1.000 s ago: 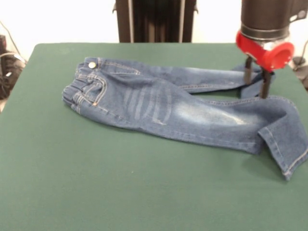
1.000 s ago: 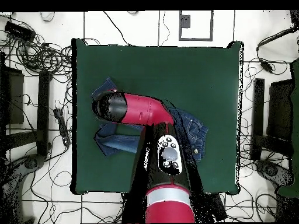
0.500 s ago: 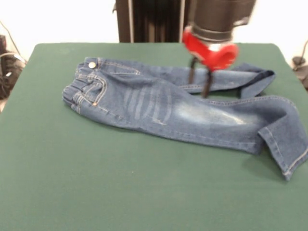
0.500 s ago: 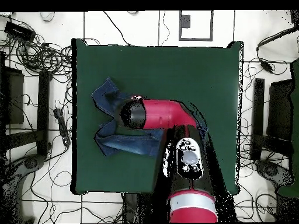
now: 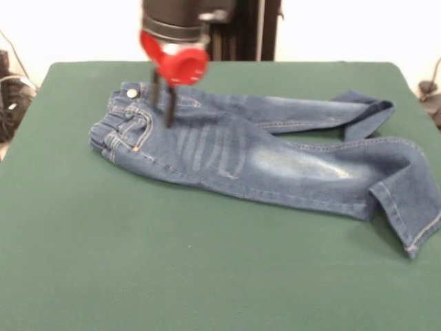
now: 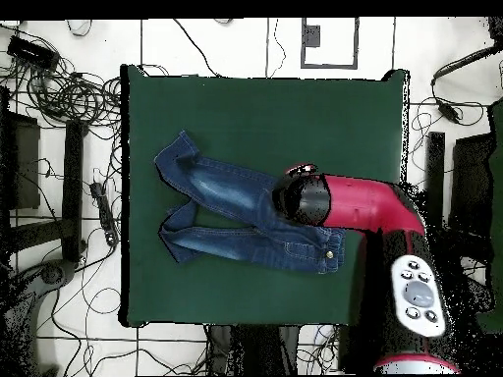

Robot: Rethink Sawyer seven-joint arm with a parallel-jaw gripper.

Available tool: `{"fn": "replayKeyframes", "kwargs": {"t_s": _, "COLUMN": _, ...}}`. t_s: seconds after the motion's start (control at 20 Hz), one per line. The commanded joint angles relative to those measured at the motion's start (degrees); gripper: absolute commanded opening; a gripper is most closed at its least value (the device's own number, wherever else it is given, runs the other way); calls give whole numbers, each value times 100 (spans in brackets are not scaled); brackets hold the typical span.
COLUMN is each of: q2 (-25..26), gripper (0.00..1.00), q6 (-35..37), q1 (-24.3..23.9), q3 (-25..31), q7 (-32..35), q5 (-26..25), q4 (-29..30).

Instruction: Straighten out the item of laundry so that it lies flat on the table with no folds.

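I expect the near leg (image 5: 296, 172) to follow along and straighten out when I pull the waist, because the cuff (image 5: 408, 205) bends loosely towards the front.
The blue denim jeans (image 5: 262, 155) lie on their side across the green table (image 5: 207, 276), with the waist and brass button (image 5: 131, 92) at the left and the legs running right. The far leg's end (image 5: 365, 114) is folded back on itself. The near leg's cuff (image 5: 410, 207) bends down towards the front. My gripper (image 5: 163, 103) hangs just above the waist area, next to the button, open and holding nothing. In the overhead view the arm's head (image 6: 303, 199) covers part of the jeans (image 6: 226, 201) beside the waistband and hides the gripper.
The black pedestal (image 5: 220, 27) stands behind the table's far edge. Cables (image 6: 69, 93) lie on the floor around the table (image 6: 265, 118). The red arm (image 6: 378, 211) reaches in over the table's right side in the overhead view.
My gripper has travelled from the folded leg end at the right, across the legs, to above the waist at the left. The jeans have not moved.
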Motion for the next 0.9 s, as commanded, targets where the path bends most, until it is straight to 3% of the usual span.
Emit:
{"fn": "replayKeyframes", "kwargs": {"t_s": 0.05, "q2": 184, "gripper": 100, "q6": 354, "q1": -442, "q3": 1201, "q7": -2556, "q5": -690, "q4": 690}}
{"fn": "replayKeyframes", "kwargs": {"t_s": 0.35, "q2": 214, "gripper": 100, "q6": 312, "q1": -880, "q3": 1615, "q7": -2990, "q5": -947, "q4": 955}}
{"fn": "replayKeyframes", "kwargs": {"t_s": 0.9, "q2": 468, "gripper": 100, "q6": 459, "q1": -1001, "q3": 1873, "q7": -3041, "q5": -1150, "q4": 760}}
